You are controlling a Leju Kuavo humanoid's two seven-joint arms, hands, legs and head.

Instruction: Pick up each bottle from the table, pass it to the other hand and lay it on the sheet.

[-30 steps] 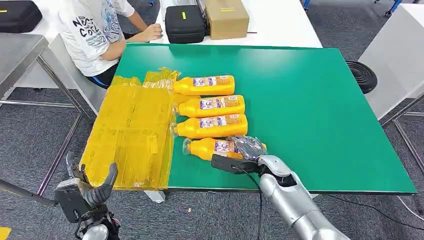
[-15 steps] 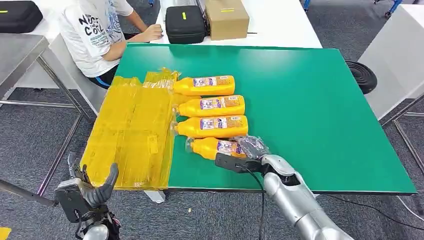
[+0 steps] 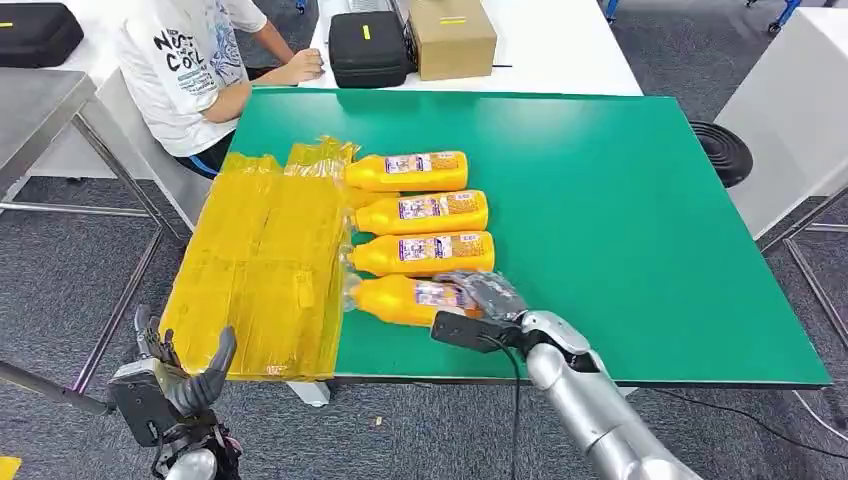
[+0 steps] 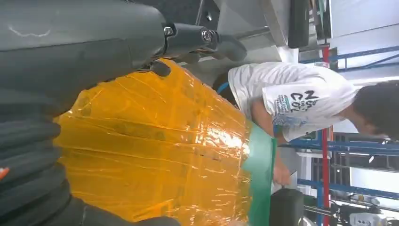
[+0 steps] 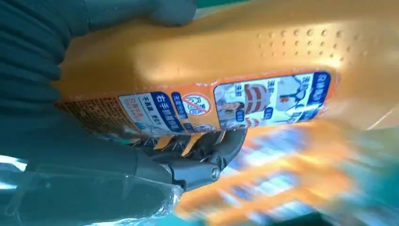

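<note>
The orange bottle (image 3: 388, 299) lies with its small-print label (image 3: 437, 294) facing up, so the robot should expect a bold front label hidden underneath when it turns the bottle over.
My right hand (image 3: 487, 296) grips the base end of the nearest orange bottle (image 3: 402, 298), which lies sideways near the table's front edge with its cap pointing at the yellow sheet (image 3: 265, 260). The right wrist view shows that bottle (image 5: 235, 61) close up, dark fingers (image 5: 197, 155) wrapped around its label. Three more orange bottles (image 3: 420, 212) lie in a row beyond it, caps at the sheet's edge. Below the sheet's front corner, off the table, my left hand (image 3: 175, 385) is open and holds nothing. The left wrist view looks along the sheet (image 4: 155, 155) past my left hand (image 4: 70, 70).
A person in a white shirt (image 3: 190, 65) sits at the far left corner of the green table (image 3: 620, 220). A black case (image 3: 368, 48) and a cardboard box (image 3: 452, 36) stand on the white table behind. A grey table (image 3: 35, 110) is at the left.
My right hand has carried the nearest bottle leftward, so its cap now reaches the sheet's edge. The left hand has stayed put.
</note>
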